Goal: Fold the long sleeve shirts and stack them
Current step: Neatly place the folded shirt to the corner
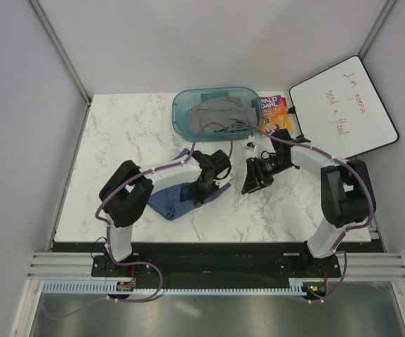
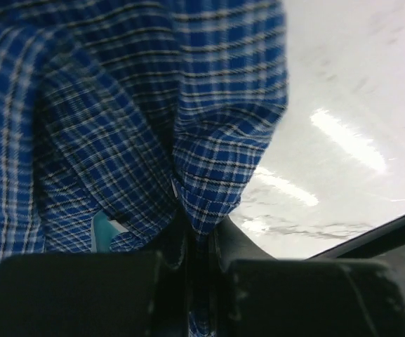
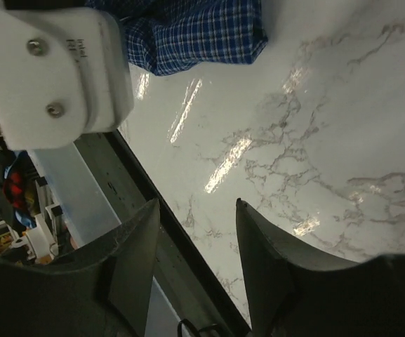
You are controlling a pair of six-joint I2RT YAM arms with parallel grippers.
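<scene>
My left gripper should move back while my right gripper pulls the shirt's edge (image 1: 223, 189) straight, because the blue checked shirt is bunched and crooked (image 1: 174, 203) under my left arm.
A blue checked long sleeve shirt (image 1: 176, 200) lies bunched on the marble table left of centre. My left gripper (image 1: 203, 194) is shut on a fold of it; in the left wrist view the checked cloth (image 2: 153, 126) fills the left and middle, with bare marble at the right, and runs down between the two dark fingers (image 2: 258, 281). My right gripper (image 1: 251, 184) hangs open and empty just right of the shirt, over bare marble. In the right wrist view its fingers (image 3: 272, 267) stand apart, and a corner of the shirt (image 3: 202, 35) shows at the top.
A teal plastic bin (image 1: 216, 111) holding grey cloth (image 1: 220, 116) stands at the back centre. A colourful book (image 1: 272, 112) lies next to it, and a whiteboard (image 1: 342, 105) leans at the back right. The table's dark front edge (image 3: 160, 210) runs near the right gripper.
</scene>
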